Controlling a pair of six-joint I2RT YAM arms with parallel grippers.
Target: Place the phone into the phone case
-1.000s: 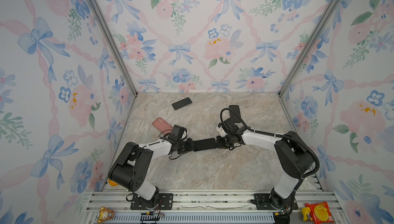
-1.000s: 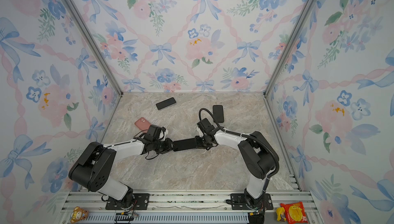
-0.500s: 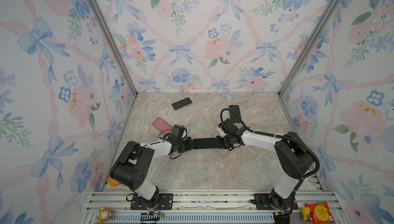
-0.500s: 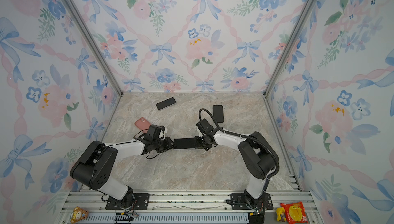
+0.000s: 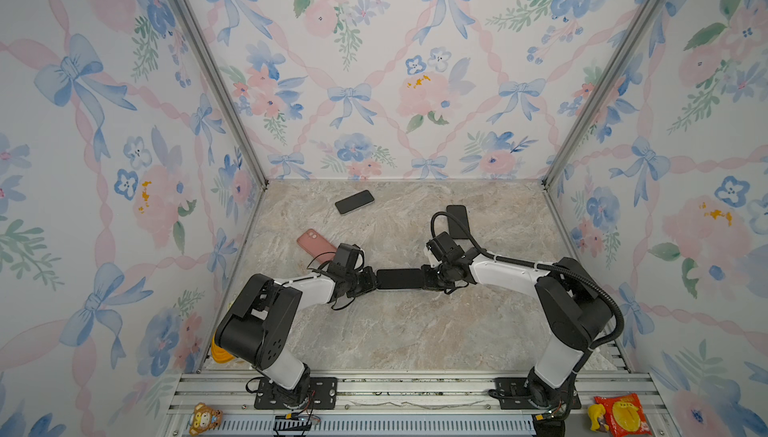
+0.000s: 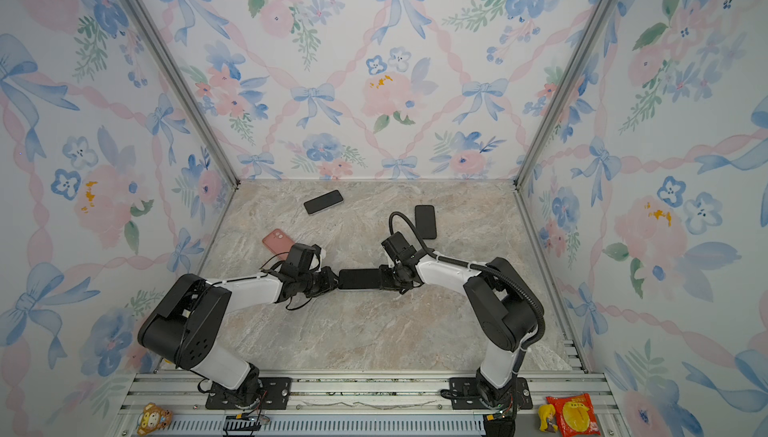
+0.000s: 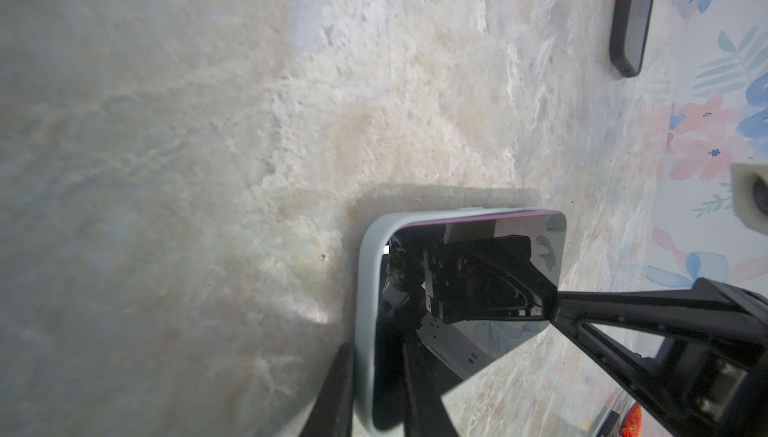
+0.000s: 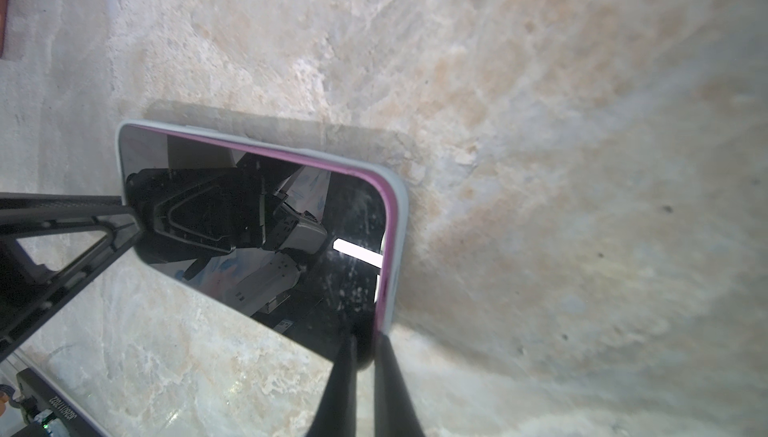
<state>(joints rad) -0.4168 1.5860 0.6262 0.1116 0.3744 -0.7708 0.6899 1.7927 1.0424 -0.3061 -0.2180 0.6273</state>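
My grippers are holding the short ends of the case while the phone's pink rim (image 8: 286, 155) shows above the case's long edge, so next I turn the case and grip its long sides (image 5: 400, 290).
The phone (image 5: 399, 279) (image 6: 359, 279), dark-screened with a pink rim, lies in a pale grey phone case (image 7: 368, 289) (image 8: 399, 214) at mid-table, held between both arms. My left gripper (image 5: 374, 281) (image 7: 376, 356) clasps its left end, one finger behind the case and the other on the screen. On the opposite end, my right gripper (image 5: 426, 279) (image 8: 365, 339) is nearly shut, pinching the phone's pink rim and the case wall. The screen (image 7: 478, 289) (image 8: 249, 223) mirrors the arms.
A pink case (image 5: 316, 243) lies just behind the left wrist. A black phone (image 5: 354, 201) rests near the back wall, and another dark slab (image 5: 457, 221) (image 7: 633, 15) sits behind the right wrist. A small toy (image 5: 203, 414) and a red packet (image 5: 621, 414) lie on the front rail.
The left gripper has slid closer to the phone's left end and narrowed its jaws onto it. The right gripper has kept its hold and barely moved.
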